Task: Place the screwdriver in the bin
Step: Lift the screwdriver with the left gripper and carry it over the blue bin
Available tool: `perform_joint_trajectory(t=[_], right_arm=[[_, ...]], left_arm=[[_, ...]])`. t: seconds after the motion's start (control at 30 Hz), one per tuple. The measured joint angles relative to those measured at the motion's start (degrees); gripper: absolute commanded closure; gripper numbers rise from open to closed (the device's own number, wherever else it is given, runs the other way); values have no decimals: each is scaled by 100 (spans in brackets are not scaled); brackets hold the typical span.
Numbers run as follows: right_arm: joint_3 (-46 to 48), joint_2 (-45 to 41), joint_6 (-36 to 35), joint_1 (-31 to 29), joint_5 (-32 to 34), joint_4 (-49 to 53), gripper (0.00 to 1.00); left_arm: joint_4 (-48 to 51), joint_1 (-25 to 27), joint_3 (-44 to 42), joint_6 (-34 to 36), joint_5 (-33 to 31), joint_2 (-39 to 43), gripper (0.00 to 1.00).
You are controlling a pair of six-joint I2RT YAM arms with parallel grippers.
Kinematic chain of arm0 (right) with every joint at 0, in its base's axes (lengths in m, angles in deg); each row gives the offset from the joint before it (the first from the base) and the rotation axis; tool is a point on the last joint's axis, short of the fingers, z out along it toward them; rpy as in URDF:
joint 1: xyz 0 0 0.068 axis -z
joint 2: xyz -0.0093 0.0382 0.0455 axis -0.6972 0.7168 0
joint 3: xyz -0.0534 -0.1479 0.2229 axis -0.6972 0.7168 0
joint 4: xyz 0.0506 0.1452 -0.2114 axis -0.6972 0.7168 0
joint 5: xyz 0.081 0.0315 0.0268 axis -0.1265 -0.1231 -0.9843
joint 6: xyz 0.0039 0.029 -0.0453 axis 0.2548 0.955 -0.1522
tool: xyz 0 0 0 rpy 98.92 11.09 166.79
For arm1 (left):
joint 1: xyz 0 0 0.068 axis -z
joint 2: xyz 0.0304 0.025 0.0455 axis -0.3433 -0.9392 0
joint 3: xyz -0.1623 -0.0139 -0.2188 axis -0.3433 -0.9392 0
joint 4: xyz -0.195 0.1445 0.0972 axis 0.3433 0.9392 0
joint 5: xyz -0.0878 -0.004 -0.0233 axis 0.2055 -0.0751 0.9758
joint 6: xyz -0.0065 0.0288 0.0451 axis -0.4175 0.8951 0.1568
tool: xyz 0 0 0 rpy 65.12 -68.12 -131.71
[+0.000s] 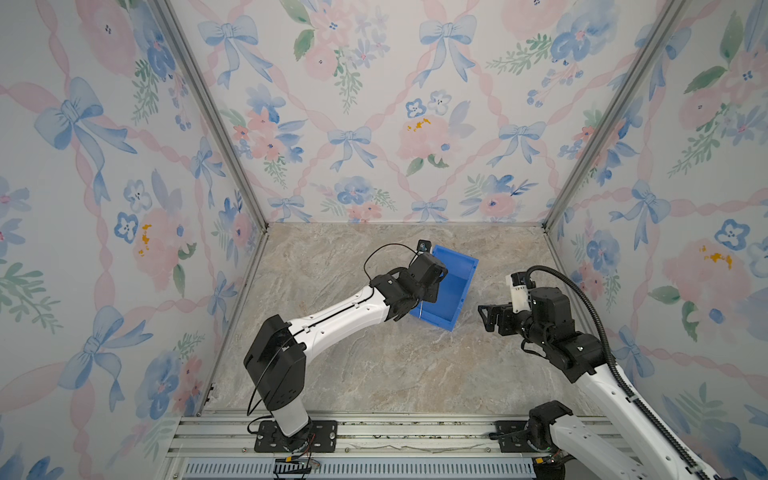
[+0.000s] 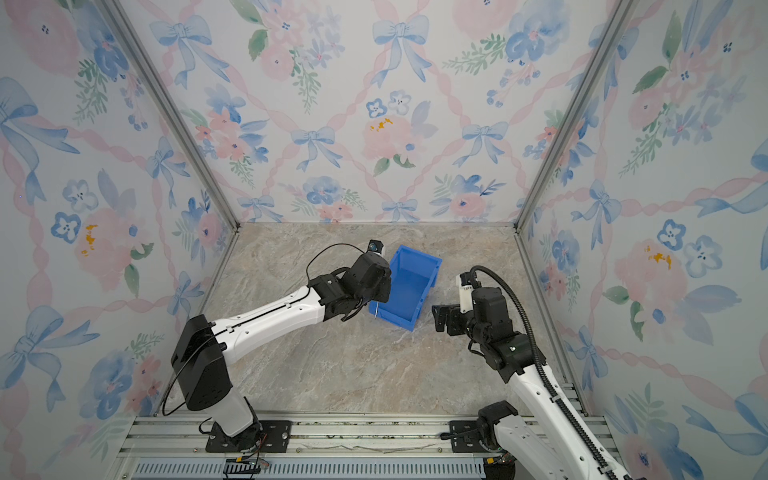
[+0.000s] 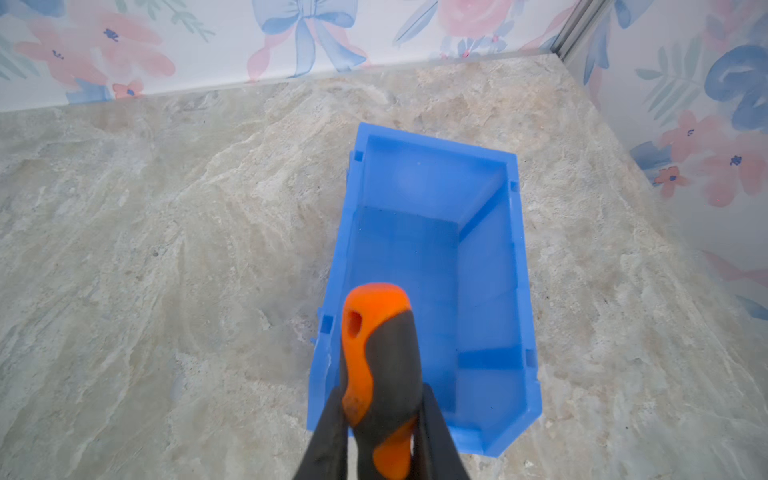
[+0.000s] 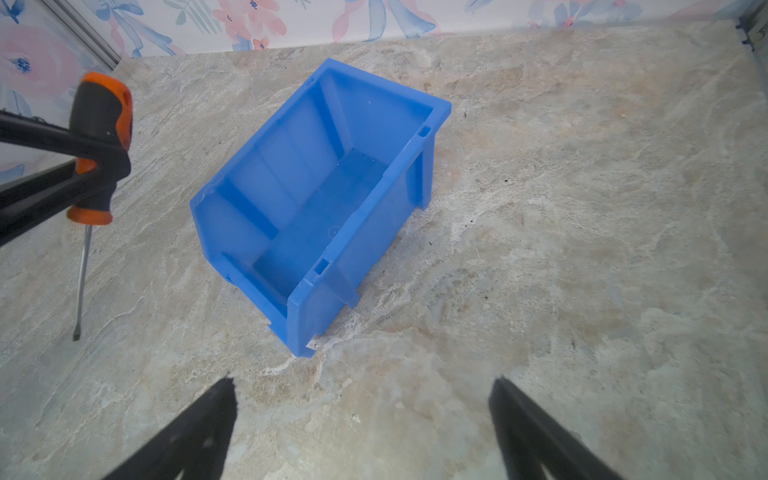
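The screwdriver (image 4: 83, 268) hangs upright beside the bin's clear opening (image 1: 453, 290), so the robot's left gripper should keep carrying it over and down until it hangs inside, then let go.
The screwdriver (image 3: 378, 361) has an orange-and-black handle, and my left gripper (image 3: 380, 390) is shut on that handle. It hangs upright, shaft (image 4: 83, 274) pointing down, in the air. In both top views its thin shaft (image 1: 420, 309) (image 2: 376, 309) shows beside the near left corner of the bin. The bright blue bin (image 1: 461, 270) (image 2: 415, 270) (image 3: 486, 270) (image 4: 291, 174) stands empty on the table, turned at an angle. My right gripper (image 4: 365, 380) (image 1: 488, 318) (image 2: 438, 320) is open and holds nothing. It hovers to the right of the bin and points at it.
The marble-patterned tabletop (image 1: 374, 365) is walled on three sides by flowered panels. The back wall (image 1: 374, 124) is a little behind the bin. An aluminium rail (image 1: 395, 432) with both arm bases runs along the front edge.
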Motion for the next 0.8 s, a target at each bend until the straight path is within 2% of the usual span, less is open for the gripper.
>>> perform_joint_trajectory(t=[0.37, 0.8], right_arm=[[9, -170, 42, 83, -13, 170, 3], [59, -278, 42, 229, -15, 243, 3]], left_arm=[[9, -7, 1469, 409, 107, -1794, 100], [9, -358, 2282, 651, 350, -2892, 100]])
